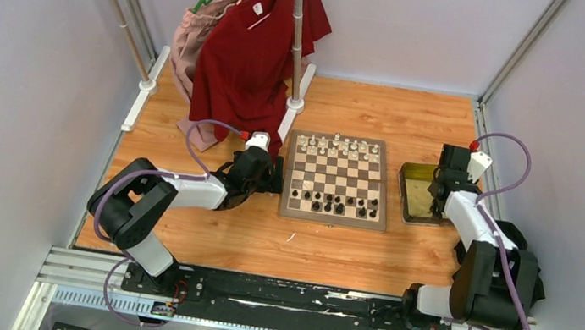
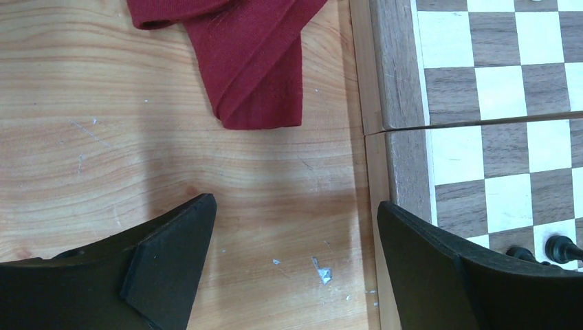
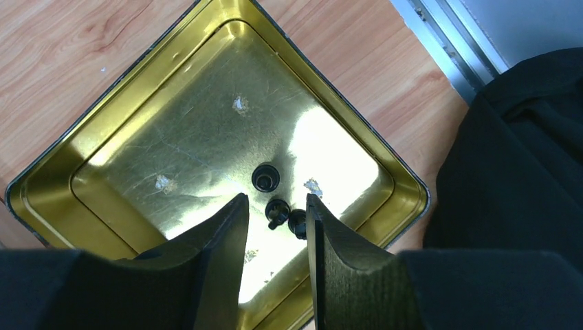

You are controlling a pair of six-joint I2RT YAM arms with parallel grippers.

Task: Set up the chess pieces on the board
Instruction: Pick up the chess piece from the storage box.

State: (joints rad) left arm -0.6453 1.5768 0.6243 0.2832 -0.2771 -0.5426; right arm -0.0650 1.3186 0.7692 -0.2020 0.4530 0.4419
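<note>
The farthest black piece (image 3: 265, 177) stands clear of its neighbours (image 3: 278, 212), in line with my open fingers, so my right gripper should keep going down until they straddle it.
The board (image 1: 337, 179) lies mid-table, with white chess pieces (image 1: 342, 148) on its far rows and black chess pieces (image 1: 334, 202) on its near rows. My left gripper (image 1: 275, 175) hangs low over the table beside the board's left border (image 2: 405, 82), open wide and empty (image 2: 295, 206). My right gripper (image 3: 277, 199) is over the gold tray (image 3: 172, 137), jaws partly apart. Three black pieces stand in the tray: one (image 3: 266, 177) just beyond the fingertips, and two (image 3: 276, 212) (image 3: 297, 221) in the gap between the fingers, the right one close against the right finger.
A red shirt (image 1: 253, 49) hangs from a pole stand (image 1: 297, 29) at the back left, its hem (image 2: 254, 62) reaching the table near the board's left side. A pink garment (image 1: 194, 41) hangs behind it. The tray (image 1: 407, 210) sits right of the board.
</note>
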